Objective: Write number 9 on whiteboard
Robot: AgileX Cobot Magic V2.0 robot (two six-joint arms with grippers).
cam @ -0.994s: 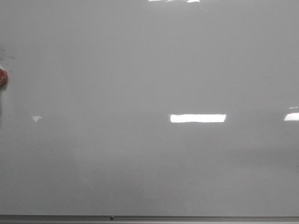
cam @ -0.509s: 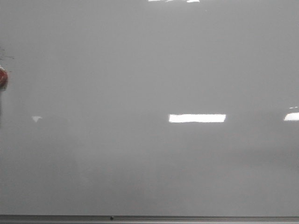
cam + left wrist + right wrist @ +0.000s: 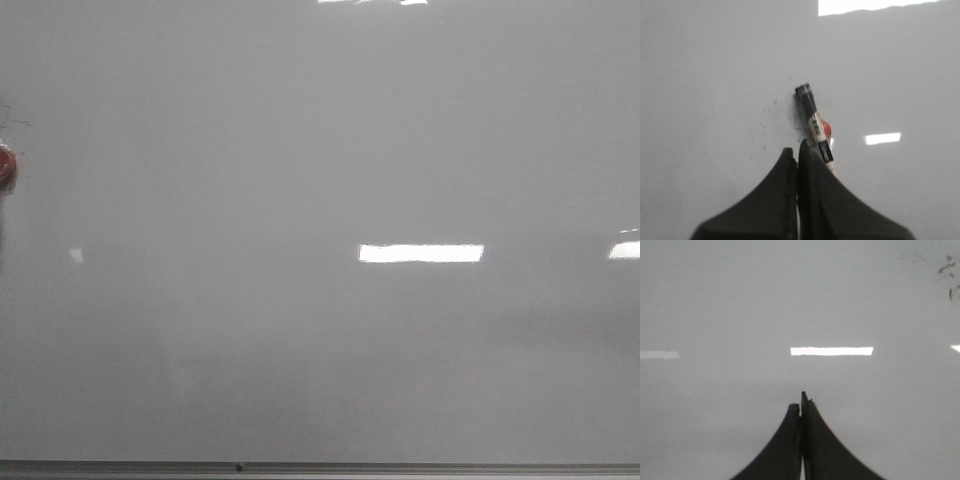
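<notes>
Next, my left gripper opens, grabs the marker's tip end [image 3: 826,151] and passes the marker to my right gripper, because the marker [image 3: 812,117] lies in front of my closed left gripper and far from my right gripper.
The whiteboard [image 3: 320,150] fills the front view, glossy grey-white, with a thin metal bottom edge. No number 9 shows on it in any view. Neither gripper is in the front view. In the left wrist view my left gripper [image 3: 794,148] is shut, its jaws pressed together. Just beyond it a black and white marker [image 3: 813,120] lies against the whiteboard [image 3: 715,60] with a red piece beside it. The marker's near end shows just beside one finger. In the right wrist view my right gripper [image 3: 799,402] is shut and empty over bare whiteboard [image 3: 715,300].
A red object [image 3: 5,168] shows at the board's left edge in the front view, with faint dark smudges above it. Small dark specks [image 3: 765,125] lie beside the marker. Dark smudges [image 3: 947,267] mark the board in the right wrist view. Bright rectangles are light reflections [image 3: 421,253].
The light reflections shift slightly in the front view. Nothing else has visibly moved.
</notes>
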